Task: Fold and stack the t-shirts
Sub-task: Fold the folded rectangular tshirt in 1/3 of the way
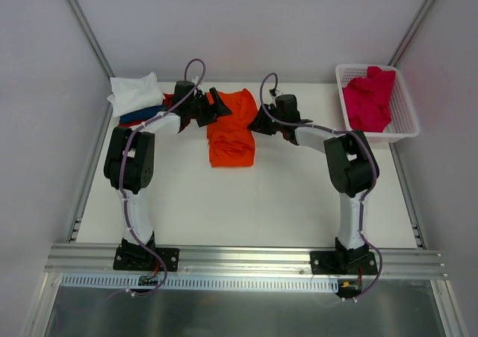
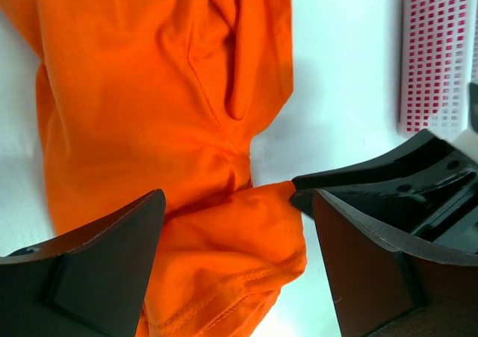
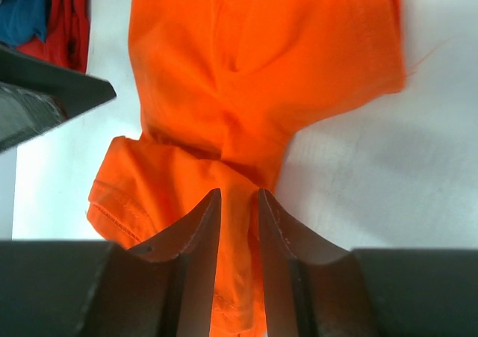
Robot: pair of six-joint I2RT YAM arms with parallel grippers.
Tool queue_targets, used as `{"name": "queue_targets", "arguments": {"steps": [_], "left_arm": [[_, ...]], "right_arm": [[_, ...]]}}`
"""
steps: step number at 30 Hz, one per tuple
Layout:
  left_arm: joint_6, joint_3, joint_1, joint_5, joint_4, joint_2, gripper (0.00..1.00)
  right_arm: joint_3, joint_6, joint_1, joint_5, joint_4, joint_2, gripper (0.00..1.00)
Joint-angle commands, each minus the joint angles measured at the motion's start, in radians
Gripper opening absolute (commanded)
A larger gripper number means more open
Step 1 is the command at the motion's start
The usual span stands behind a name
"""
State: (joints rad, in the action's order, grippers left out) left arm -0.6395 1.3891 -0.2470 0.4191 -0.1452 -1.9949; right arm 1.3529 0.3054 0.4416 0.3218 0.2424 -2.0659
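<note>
The orange t-shirt's hem (image 2: 222, 296) is folded over the t-shirt's near half, so next my right gripper slips under the hem and pushes it flat toward the t-shirt's far end (image 1: 232, 107).
The bright orange t-shirt (image 1: 231, 137) lies partly folded at the middle back of the table. My right gripper (image 1: 258, 120) is at its far right edge, shut on a pinched fold of the orange cloth (image 3: 239, 196). My left gripper (image 1: 216, 104) is at the shirt's far left edge, open, its jaws wide apart with a hemmed orange corner (image 2: 235, 225) lying between them, not clamped. A stack of white (image 1: 136, 93), dark blue (image 1: 147, 113) and red (image 1: 128, 122) t-shirts sits at the back left. The crimson-pink t-shirt (image 1: 370, 98) lies crumpled in the basket.
The white lattice basket (image 1: 407, 131) stands at the back right corner; it also shows in the left wrist view (image 2: 441, 53). The blue (image 3: 26, 19) and red (image 3: 71, 16) shirts show at the top left of the right wrist view. Grey walls enclose the table.
</note>
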Motion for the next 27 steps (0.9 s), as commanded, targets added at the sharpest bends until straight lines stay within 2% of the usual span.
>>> {"name": "queue_targets", "arguments": {"steps": [1,11,15,19,27], "left_arm": [[-0.008,0.022,0.009,0.033,-0.007,-0.009,0.8],[0.014,-0.168,0.009,0.004,-0.005,0.175,0.8],[0.011,-0.266,0.009,-0.016,-0.001,0.286,0.8],[0.0,-0.341,0.005,-0.02,0.002,0.376,0.8],[-0.015,-0.493,-0.031,-0.052,0.013,0.511,0.8]], "right_arm": [[0.003,-0.009,-0.017,-0.001,0.011,0.061,0.3],[-0.043,-0.032,-0.044,-0.021,-0.008,0.147,0.3],[-0.113,-0.035,-0.043,-0.02,-0.011,0.22,0.3],[-0.175,-0.042,-0.012,-0.023,-0.028,0.306,0.31],[-0.253,-0.031,0.101,-0.056,-0.029,0.34,0.3]]}}
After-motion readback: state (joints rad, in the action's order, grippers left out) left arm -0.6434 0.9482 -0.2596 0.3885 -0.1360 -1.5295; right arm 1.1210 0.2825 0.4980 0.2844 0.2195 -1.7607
